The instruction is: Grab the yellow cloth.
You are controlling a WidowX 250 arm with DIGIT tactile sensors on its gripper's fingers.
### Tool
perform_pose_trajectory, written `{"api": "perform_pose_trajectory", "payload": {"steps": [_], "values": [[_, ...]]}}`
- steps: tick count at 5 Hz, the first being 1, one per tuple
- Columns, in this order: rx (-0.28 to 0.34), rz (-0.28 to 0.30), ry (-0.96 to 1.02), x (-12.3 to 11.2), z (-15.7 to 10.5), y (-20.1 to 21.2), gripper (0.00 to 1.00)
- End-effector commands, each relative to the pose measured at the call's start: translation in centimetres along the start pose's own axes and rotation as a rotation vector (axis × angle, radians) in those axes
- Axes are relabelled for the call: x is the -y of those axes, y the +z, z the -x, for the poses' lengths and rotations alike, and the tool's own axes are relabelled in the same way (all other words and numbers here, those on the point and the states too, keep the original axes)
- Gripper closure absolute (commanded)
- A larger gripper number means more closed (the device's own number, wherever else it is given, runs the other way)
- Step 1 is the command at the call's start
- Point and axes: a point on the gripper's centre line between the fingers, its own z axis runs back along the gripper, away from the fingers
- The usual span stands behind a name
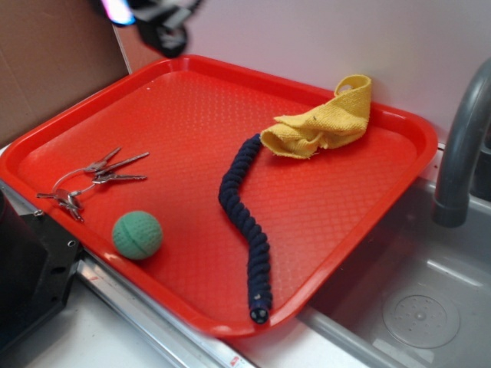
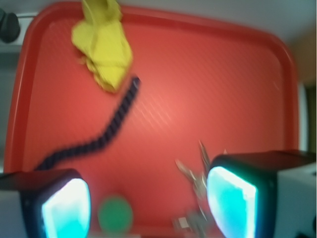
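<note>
The open fingers of my gripper line up across the cloth's narrow width (image 2: pixel 103 49), so they should keep moving toward the yellow cloth's end (image 1: pixel 291 138) by the navy rope and close there.
The yellow cloth (image 1: pixel 324 123) lies crumpled at the far right corner of the red tray (image 1: pixel 192 92), one end draped up against the rim. In the wrist view the yellow cloth (image 2: pixel 103 44) shows at the top left. My gripper (image 1: pixel 157 15) hangs high above the tray's far left edge, mostly cut off by the frame. In the wrist view the gripper (image 2: pixel 148 206) is open, its two glowing cyan pads (image 2: pixel 67 208) wide apart with nothing between them, well away from the cloth.
A navy braided rope (image 1: pixel 244 222) runs from the cloth toward the tray's near edge. A green ball (image 1: pixel 138 234) and a bunch of keys (image 1: pixel 92 180) lie on the left. A sink (image 1: pixel 414 299) and grey faucet (image 1: pixel 460 146) stand to the right.
</note>
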Motion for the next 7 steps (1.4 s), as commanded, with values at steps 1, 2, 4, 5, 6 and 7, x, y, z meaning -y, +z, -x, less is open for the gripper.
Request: {"api": "perform_pose_trajectory", "payload": {"steps": [1, 2, 4, 5, 6, 7], "values": [[0.13, 0.036, -0.142, 3.3, -8.8, -7.7, 0.0], [0.144, 0.043, -0.15, 3.1, -10.4, -10.2, 0.0], [0.131, 0.078, -0.083, 1.1, -10.0, -13.3, 0.11], [0.148, 0.095, -0.038, -0.3, -8.7, -13.4, 1.0], [0.135, 0.085, 0.012, -1.3, -8.1, -12.5, 1.0], [0.174, 0.071, 0.03, -2.5, -7.2, -9.1, 1.0]]}}
